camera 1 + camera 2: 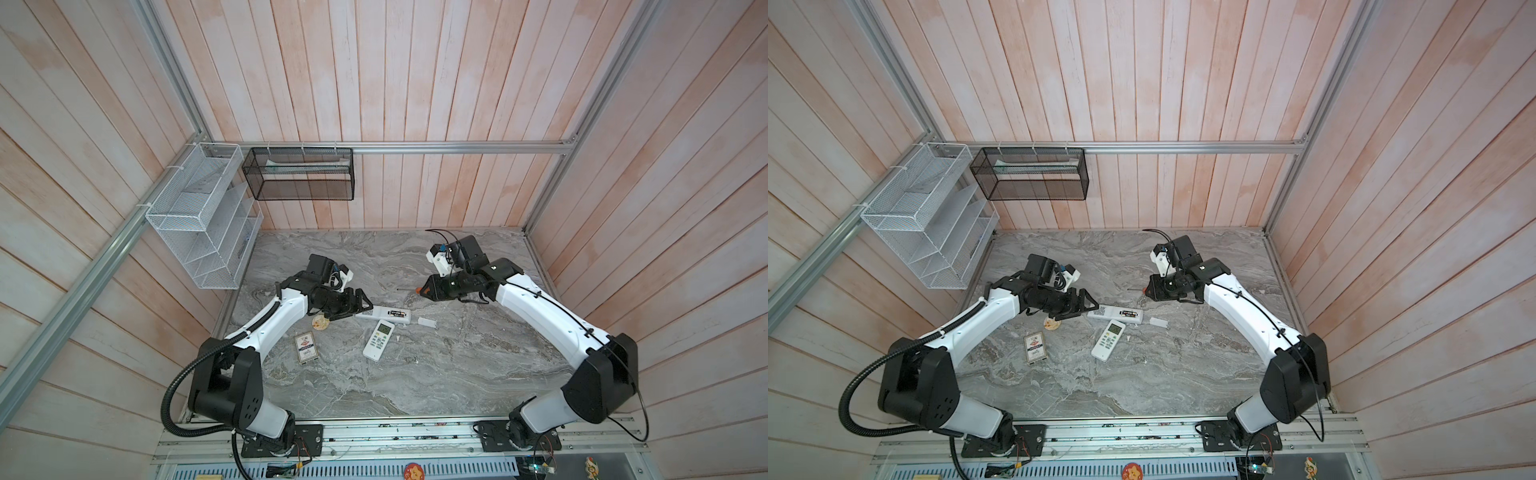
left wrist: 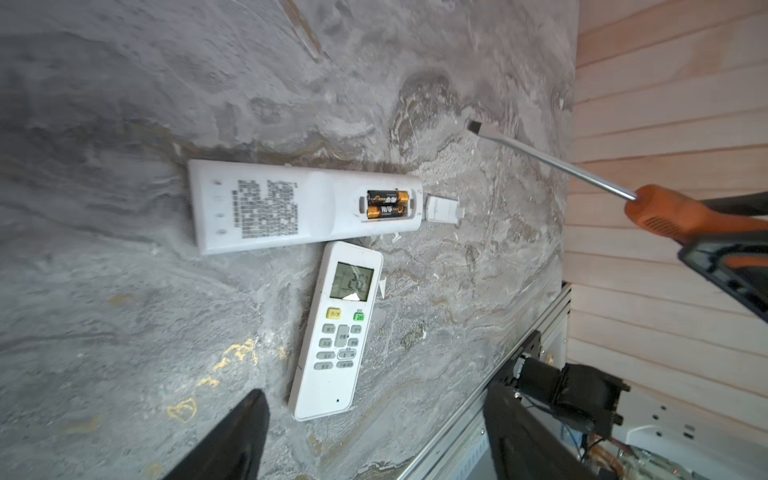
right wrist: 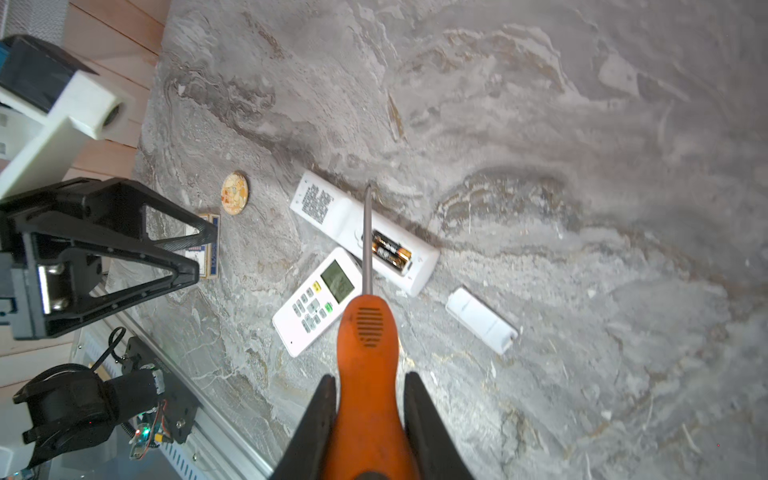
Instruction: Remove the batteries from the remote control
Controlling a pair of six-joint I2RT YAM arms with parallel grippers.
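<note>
The long remote is lying loose behind the smaller remote (image 2: pixel 352 242), so the robot's left gripper should take hold of the long remote's closed end (image 2: pixel 214 206) and bring it closer before the robot pries the batteries.
A long white remote control (image 1: pixel 376 312) (image 2: pixel 303 205) lies face down with its battery bay open. Two batteries (image 2: pixel 386 203) (image 3: pixel 390 251) (image 1: pixel 397 312), dark with gold ends, sit side by side in the bay. The white cover (image 2: pixel 442 209) (image 3: pixel 482 320) lies on the table just past that end. My left gripper (image 1: pixel 360 311) (image 2: pixel 376 390) is open at the remote's other end, holding nothing. My right gripper (image 3: pixel 370 376) (image 1: pixel 428 289) is shut on an orange-handled screwdriver (image 3: pixel 368 328) (image 2: pixel 673 212), held above the table behind the remote.
A second, smaller remote (image 1: pixel 379 338) (image 2: pixel 336 332) lies face up, its display end touching the long one. A round badge (image 1: pixel 320 322) and a card box (image 1: pixel 306 348) lie by the left arm. A white wire rack (image 1: pixel 199 216) and a black mesh basket (image 1: pixel 299 174) hang on the walls.
</note>
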